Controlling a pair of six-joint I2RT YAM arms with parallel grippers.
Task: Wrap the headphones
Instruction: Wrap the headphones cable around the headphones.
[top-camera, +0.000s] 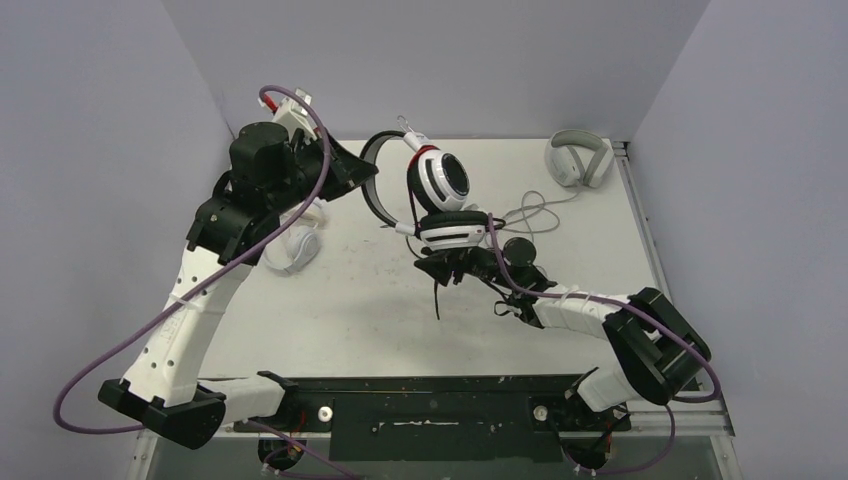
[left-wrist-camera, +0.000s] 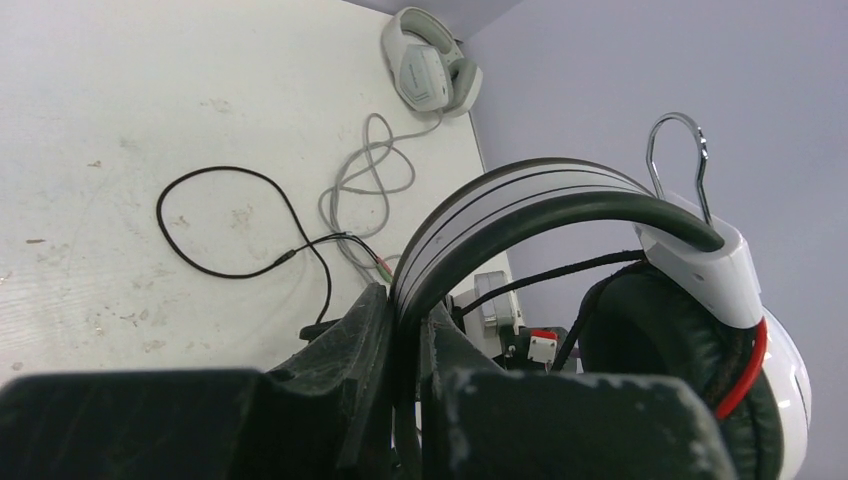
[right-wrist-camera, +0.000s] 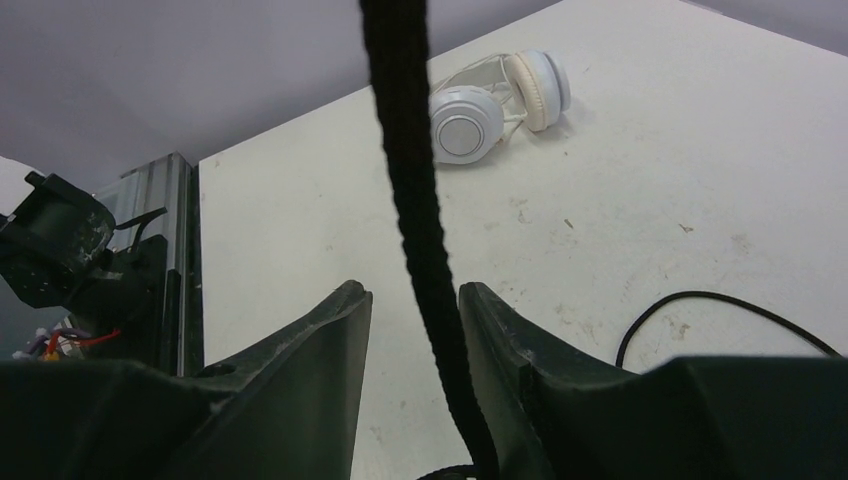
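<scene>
My right gripper is under the headset's lower ear cup, so my left gripper should move the headset clear of my right gripper before it lowers the headset.
The black-and-white headset hangs in the air over the middle of the table. My left gripper is shut on its black headband, and one black ear pad shows at the right of the left wrist view. My right gripper sits just below the lower ear cup with its jaws open. The headset's black cable runs down between them, close to the right finger and not clamped. More of this cable loops on the table. The small white headphones lie flat beside the left arm.
A light grey over-ear pair rests at the back right corner, its grey cable coiled toward the table's middle. A metal rail edges the right side. Grey walls close in the back and sides.
</scene>
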